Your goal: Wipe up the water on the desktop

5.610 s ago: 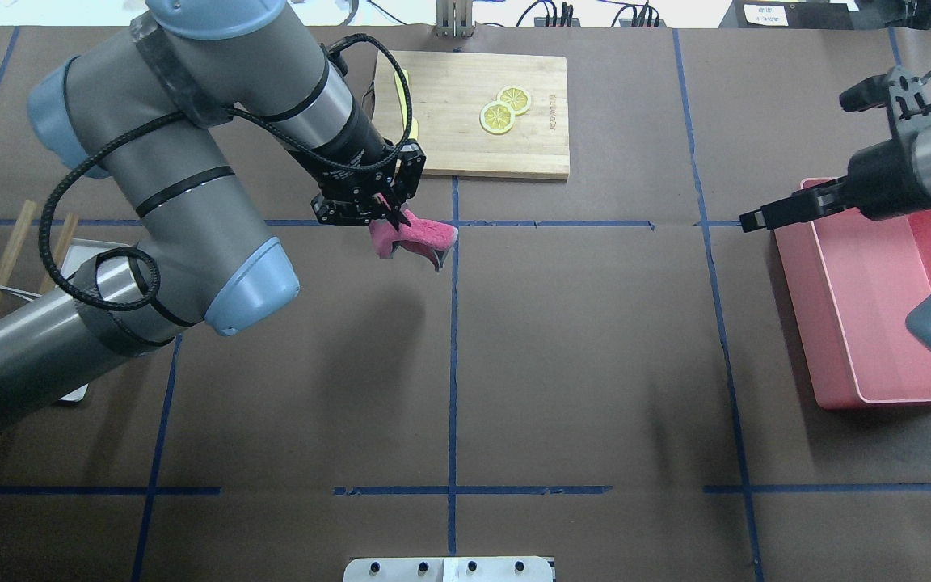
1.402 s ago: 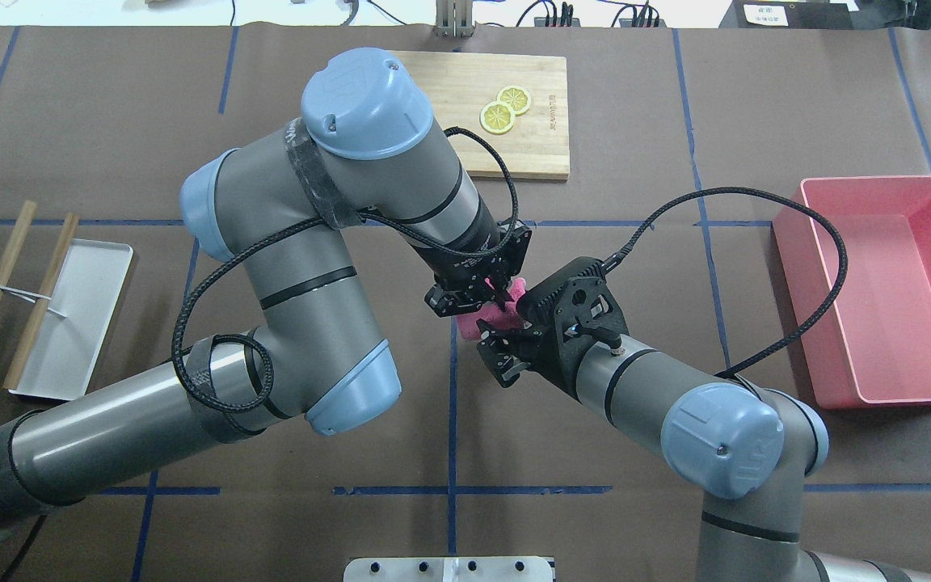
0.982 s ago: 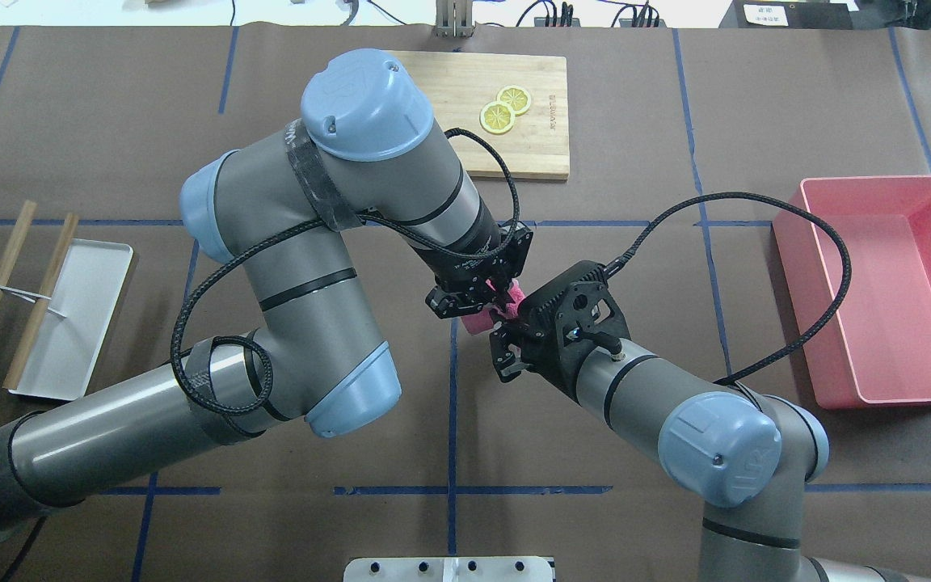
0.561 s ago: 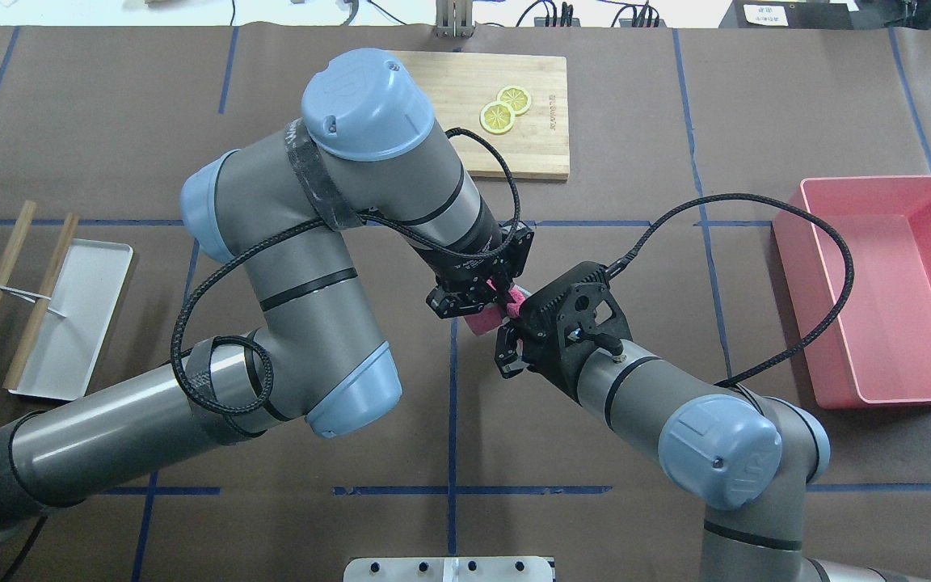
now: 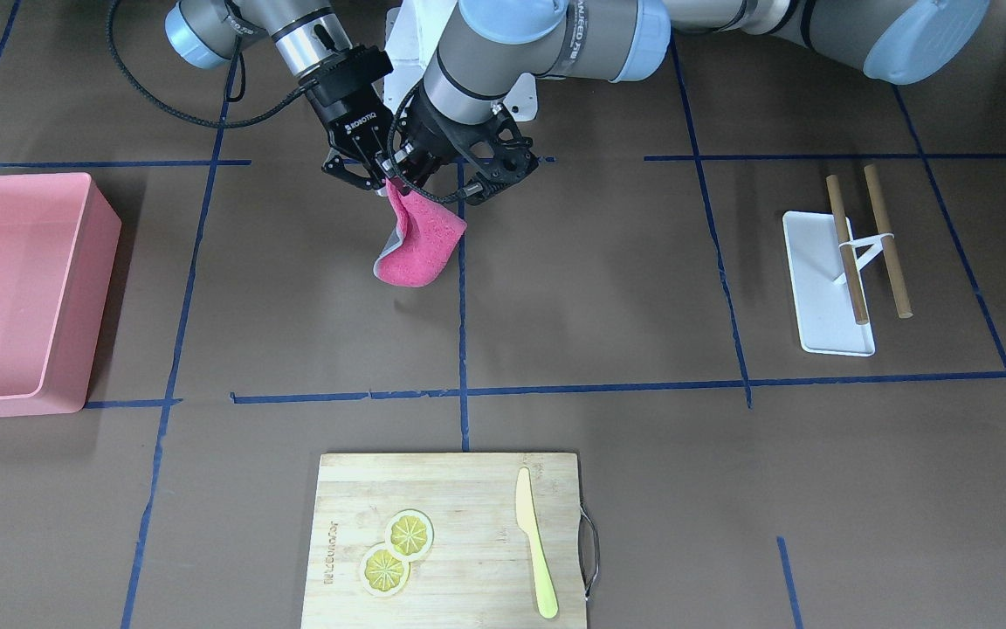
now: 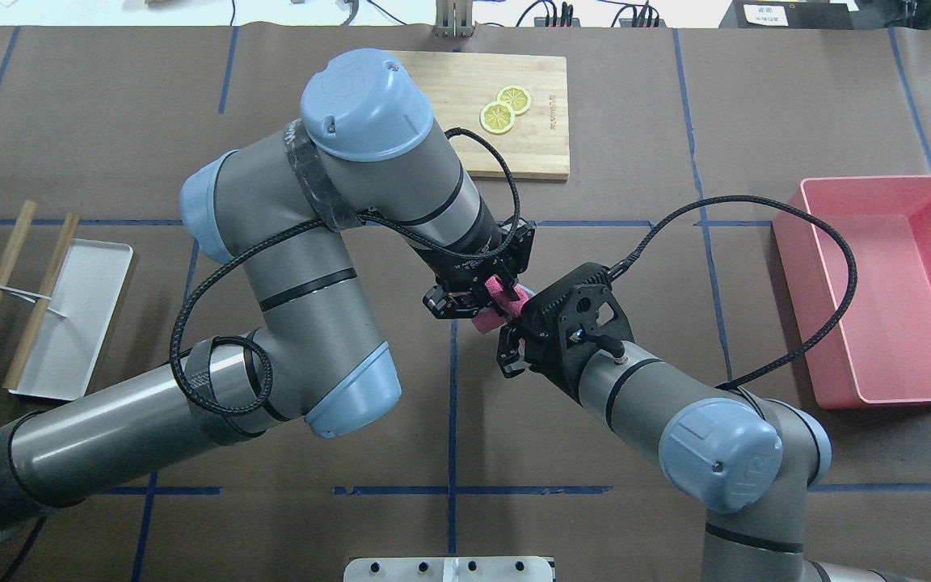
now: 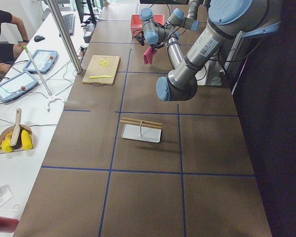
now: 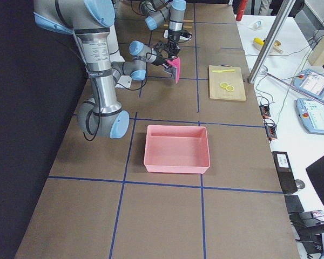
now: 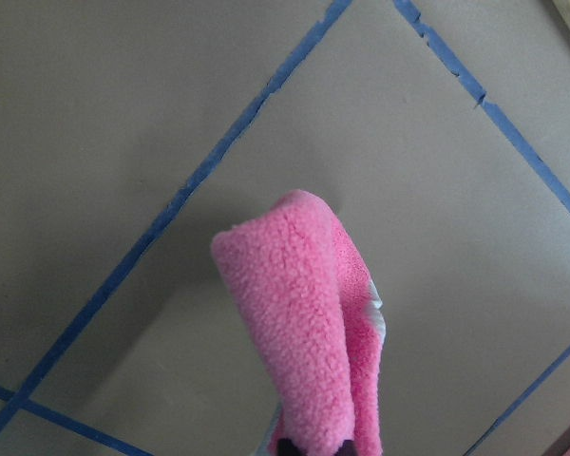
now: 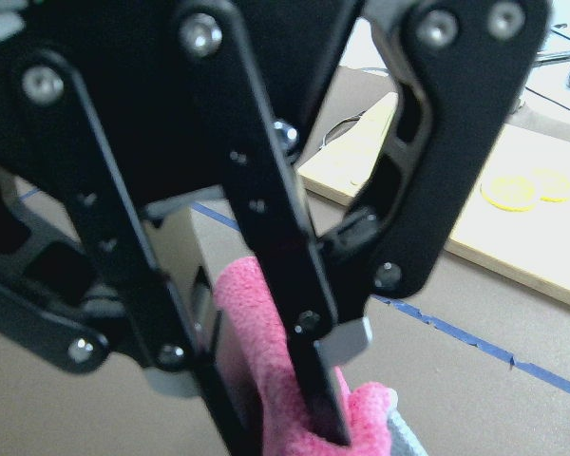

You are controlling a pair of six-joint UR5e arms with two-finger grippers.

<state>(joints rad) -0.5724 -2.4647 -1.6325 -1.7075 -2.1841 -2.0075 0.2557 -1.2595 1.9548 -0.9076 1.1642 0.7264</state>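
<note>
My right gripper will keep the pink cloth (image 5: 422, 241) bunched, with the cloth's lower part dangling, when I carry it, because a thick doubled fold (image 10: 274, 370) stands between the gripper's fingers.
The dark-brown desktop (image 5: 608, 288) with blue tape lines shows no water that I can make out. My left gripper (image 6: 487, 299) is starting to open around the top edge of a folded pink cloth (image 5: 420, 240), which hangs clear above the desktop near the centre tape line. The cloth also shows in the left wrist view (image 9: 304, 323) and the right wrist view (image 10: 266, 399). My right gripper (image 6: 507, 338) is closed on the cloth's upper part, facing the left gripper.
A pink bin (image 5: 101, 262) stands on the robot's right side. A bamboo cutting board (image 5: 468, 489) with two lemon slices and a yellow knife lies at the far edge. A white tray (image 5: 822, 288) with two bamboo sticks lies on the robot's left.
The left gripper carried the cloth from near the cutting board to the table's middle. The right arm came over from the bin and has gripped the cloth.
</note>
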